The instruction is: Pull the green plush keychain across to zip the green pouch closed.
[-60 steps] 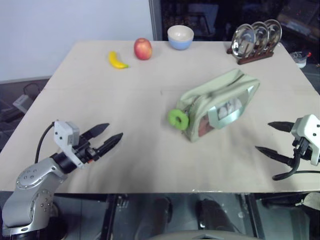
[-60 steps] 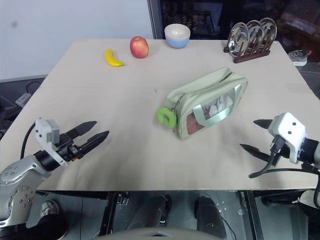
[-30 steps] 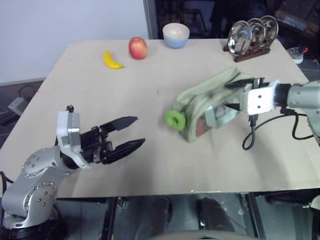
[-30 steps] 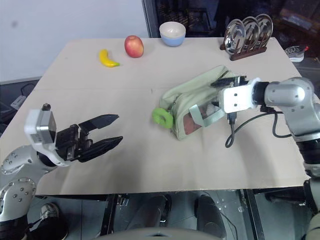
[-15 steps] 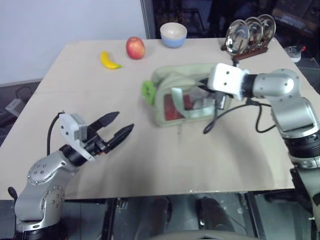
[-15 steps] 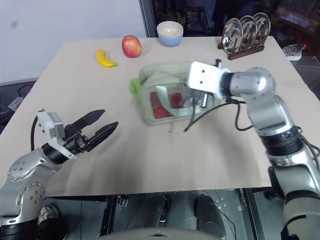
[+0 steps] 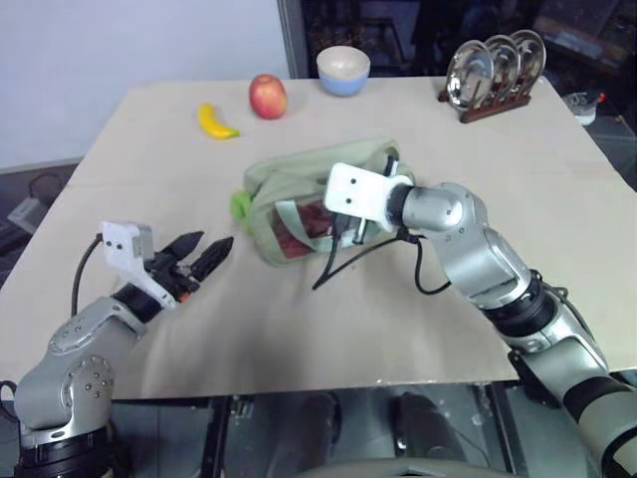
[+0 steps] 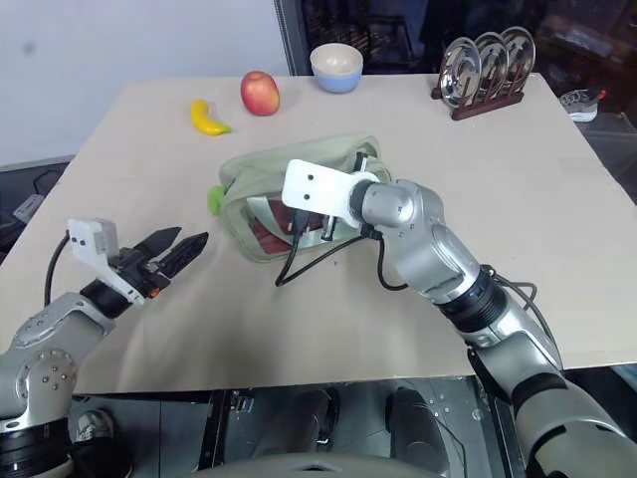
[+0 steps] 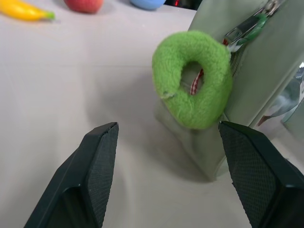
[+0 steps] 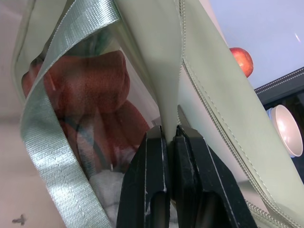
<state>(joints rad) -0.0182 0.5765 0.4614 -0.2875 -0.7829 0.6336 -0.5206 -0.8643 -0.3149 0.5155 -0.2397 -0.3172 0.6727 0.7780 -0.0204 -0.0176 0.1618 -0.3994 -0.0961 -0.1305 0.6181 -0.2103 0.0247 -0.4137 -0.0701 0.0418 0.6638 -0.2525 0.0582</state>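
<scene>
My left gripper needs to lay the green plush keychain (image 7: 240, 206), which hangs off the pouch's end away from my right gripper, on top of the pouch and hold that end (image 7: 258, 224).
The green pouch (image 7: 299, 179) stands upright near the table's middle, its clear window and reddish contents (image 10: 90, 85) facing me. The green plush keychain (image 9: 194, 80) hangs at the pouch's left end (image 7: 239, 206). My left gripper (image 7: 214, 245) is open and level, a short way left of the keychain and pointing at it; in the left wrist view the ring sits ahead between the spread fingers (image 9: 99, 156). My right gripper (image 10: 169, 130) is shut on a fold of the pouch's fabric beside the zip seam, with its white wrist block (image 7: 353, 194) over the pouch's front.
A banana (image 7: 216, 121), an apple (image 7: 267, 97) and a pale bowl (image 7: 343, 70) stand along the table's far edge. A rack of metal plates (image 7: 495, 72) sits at the far right. The beige table (image 7: 557, 199) is bare on the right side.
My right gripper has shut on the pouch and dragged it leftward across the table. The left gripper swung out and down toward the keychain, still open.
</scene>
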